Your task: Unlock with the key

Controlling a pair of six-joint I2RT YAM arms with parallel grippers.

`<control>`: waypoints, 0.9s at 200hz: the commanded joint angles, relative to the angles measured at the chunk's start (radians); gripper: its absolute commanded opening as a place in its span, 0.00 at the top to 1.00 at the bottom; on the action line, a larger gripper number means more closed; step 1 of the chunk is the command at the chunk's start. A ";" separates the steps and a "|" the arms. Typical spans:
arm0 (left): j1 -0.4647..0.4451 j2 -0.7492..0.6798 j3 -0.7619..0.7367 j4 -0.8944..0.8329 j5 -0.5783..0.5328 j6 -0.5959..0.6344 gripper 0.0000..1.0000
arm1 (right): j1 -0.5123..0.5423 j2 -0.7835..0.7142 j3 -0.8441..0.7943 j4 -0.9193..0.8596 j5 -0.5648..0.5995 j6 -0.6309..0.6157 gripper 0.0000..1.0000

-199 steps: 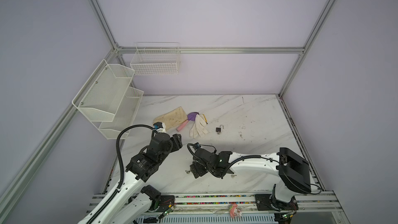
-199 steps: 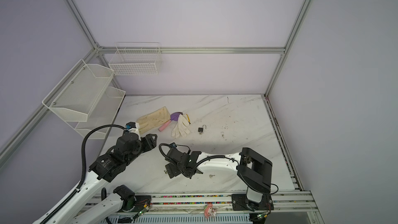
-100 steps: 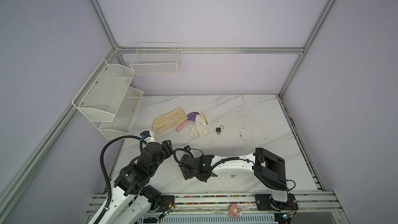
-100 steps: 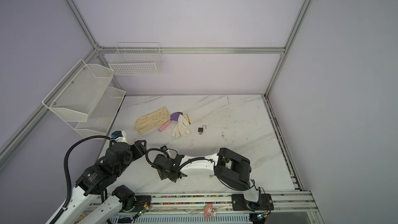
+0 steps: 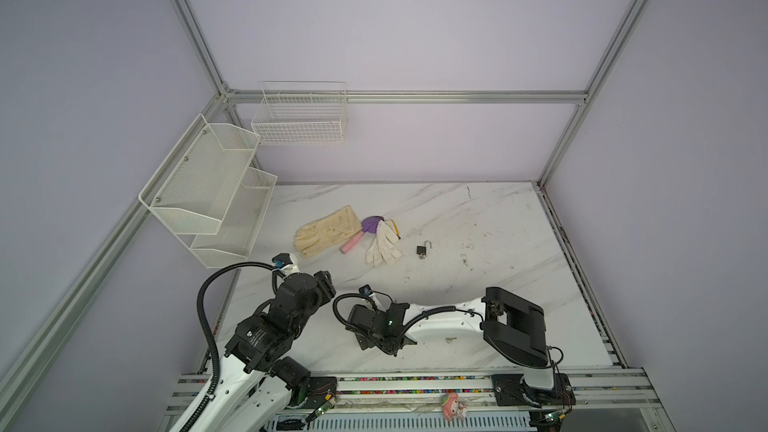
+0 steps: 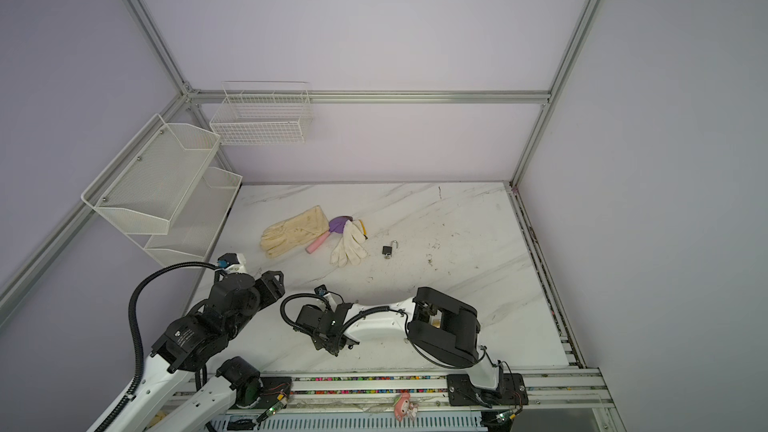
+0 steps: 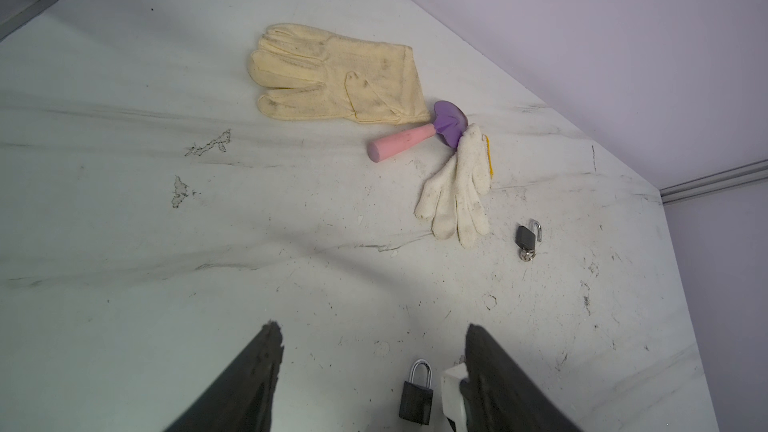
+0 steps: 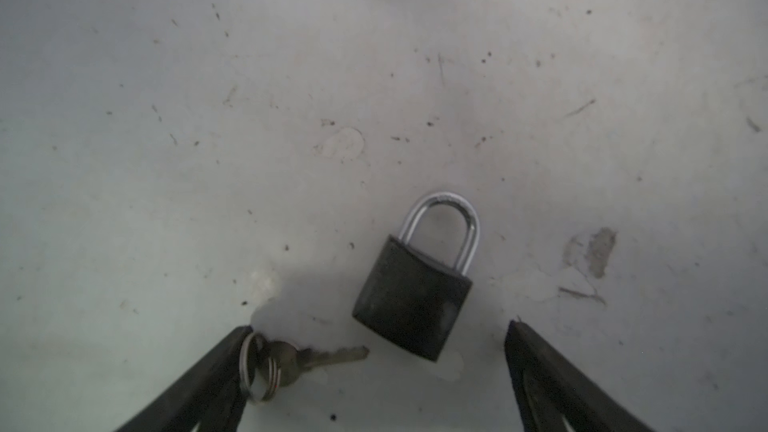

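The black padlock (image 8: 412, 297) is next to the key, between the open fingers of my right gripper. I should pull the key away from the padlock before I grip the ring (image 8: 259, 368).
A black padlock (image 8: 411, 297) with its shackle shut lies flat on the marble, just ahead of my right gripper (image 8: 379, 328), which is open wide. A key (image 8: 320, 357) on a ring lies loose beside the lock, its ring against one finger (image 8: 216, 371). The same padlock (image 7: 415, 401) shows low in the left wrist view, between the fingers of my open, empty left gripper (image 7: 372, 328). In both top views the left gripper (image 5: 326, 280) (image 6: 272, 280) hovers beside the right gripper (image 5: 382, 344) (image 6: 332, 344), whose body hides lock and key.
Farther back lies a second padlock (image 5: 422, 249) (image 6: 388, 249) (image 7: 528, 236), shackle open, key in it. Beside it are a white glove (image 5: 384, 243), a pink-handled purple tool (image 5: 365, 230) and a yellow glove (image 5: 328, 230). White wire shelves (image 5: 208, 201) hang at left.
The right arm has folded, its elbow swinging left, and its jaws have widened a little. The left arm has drawn back toward the front, uncovering the yellow glove.
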 commanded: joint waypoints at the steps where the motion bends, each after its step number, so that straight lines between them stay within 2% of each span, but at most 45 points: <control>1: 0.004 0.024 -0.023 0.066 0.021 -0.022 0.30 | 0.000 -0.074 -0.078 -0.094 -0.015 -0.001 0.03; 47: 0.004 0.096 0.018 0.124 0.091 -0.021 0.30 | -0.072 -0.246 -0.268 -0.073 -0.083 -0.043 0.03; 67: 0.004 0.135 0.042 0.145 0.116 -0.008 0.30 | -0.065 -0.325 -0.290 -0.050 -0.100 -0.079 0.05; 89: 0.004 0.164 0.062 0.154 0.124 0.003 0.30 | -0.043 -0.376 -0.270 -0.005 -0.156 -0.049 0.07; 101: 0.004 0.169 0.067 0.157 0.114 0.006 0.30 | -0.035 -0.363 -0.242 0.012 -0.171 -0.018 0.08; 146: 0.004 0.147 0.060 0.158 0.080 0.029 0.30 | -0.034 -0.208 -0.110 -0.044 -0.106 0.142 0.12; 180: 0.004 0.150 0.059 0.136 0.067 0.054 0.30 | -0.034 -0.111 -0.047 -0.067 -0.027 0.142 0.12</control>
